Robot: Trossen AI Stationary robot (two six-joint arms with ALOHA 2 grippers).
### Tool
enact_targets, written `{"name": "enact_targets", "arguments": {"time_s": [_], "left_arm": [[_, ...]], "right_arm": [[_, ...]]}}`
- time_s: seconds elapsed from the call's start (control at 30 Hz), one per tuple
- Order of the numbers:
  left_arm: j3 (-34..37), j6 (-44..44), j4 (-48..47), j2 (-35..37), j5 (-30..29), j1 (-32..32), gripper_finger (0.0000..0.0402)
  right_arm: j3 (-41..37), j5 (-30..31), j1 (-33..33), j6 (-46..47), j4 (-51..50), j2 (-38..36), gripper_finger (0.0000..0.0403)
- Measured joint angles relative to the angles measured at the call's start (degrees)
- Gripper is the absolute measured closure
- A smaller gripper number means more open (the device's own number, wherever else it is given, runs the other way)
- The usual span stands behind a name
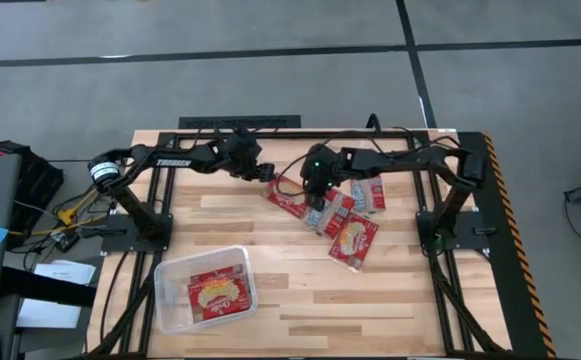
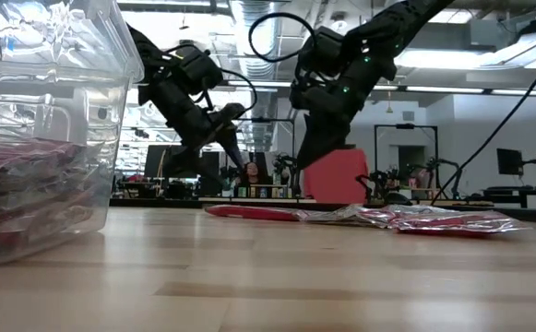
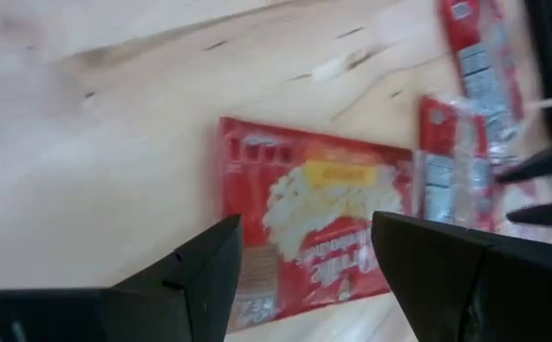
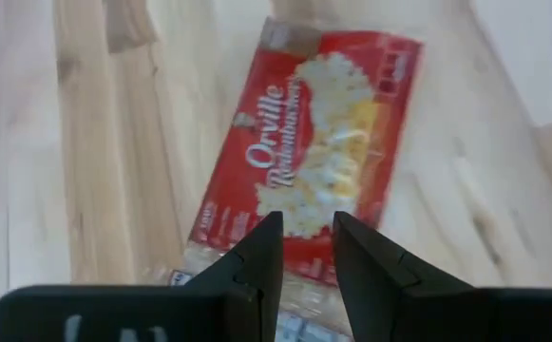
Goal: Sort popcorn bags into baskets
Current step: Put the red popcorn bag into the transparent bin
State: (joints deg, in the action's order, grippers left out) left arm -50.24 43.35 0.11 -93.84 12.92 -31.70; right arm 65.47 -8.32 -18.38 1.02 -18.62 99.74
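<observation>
The popcorn bag (image 1: pixel 288 204) is lying flat with a thin edge (image 3: pixel 315 309) stretching across my left gripper's fingers, so it will bend into a fold when I lift it.
Several red popcorn bags lie flat in a loose pile (image 1: pixel 355 240) on the far right part of the wooden table. One more bag (image 1: pixel 288 196) lies at the pile's left edge. My left gripper (image 1: pixel 267 173) hovers open above that bag (image 3: pixel 314 218) with a finger on either side, touching nothing. My right gripper (image 1: pixel 315 200) is over the pile's middle, part open. The clear tub (image 1: pixel 170 270) stands near the table's front left with red bags (image 1: pixel 218 292) inside. My right gripper (image 4: pixel 306 256) has nothing between the two fingers, coming from above and pointing down. A bag lies flat below the fingers.
Black frame rails run along the table's far, left and right sides (image 1: pixel 470 200). The tub's wall (image 2: pixel 65 120) stands close to the low camera on the left. Bare wood (image 1: pixel 370 300) lies between the tub and the pile. Lab equipment shows in the room beyond.
</observation>
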Motion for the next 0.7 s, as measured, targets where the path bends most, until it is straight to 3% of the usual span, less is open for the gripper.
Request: {"name": "enact_targets", "arguments": {"time_s": [0.2,0.3,0.5,0.7], "left_arm": [[0.02,-1.18,-10.22,0.0,-4.2,0.23,0.018],[0.02,-2.23,-10.01,0.0,-5.26,0.24,0.018],[0.01,-2.18,-7.09,-0.61,-3.42,0.72,0.018],[0.0,-0.65,-1.04,-8.22,3.92,1.82,0.018]], "right_arm": [[-0.48,-0.17,1.27,0.03,-0.08,0.89,0.0284],[-0.54,-0.15,1.38,0.39,0.13,0.92,0.0284],[-0.56,-0.19,1.41,0.89,1.1,2.44,0.0284],[-0.52,-0.19,1.63,1.57,1.51,5.28,0.0284]]}}
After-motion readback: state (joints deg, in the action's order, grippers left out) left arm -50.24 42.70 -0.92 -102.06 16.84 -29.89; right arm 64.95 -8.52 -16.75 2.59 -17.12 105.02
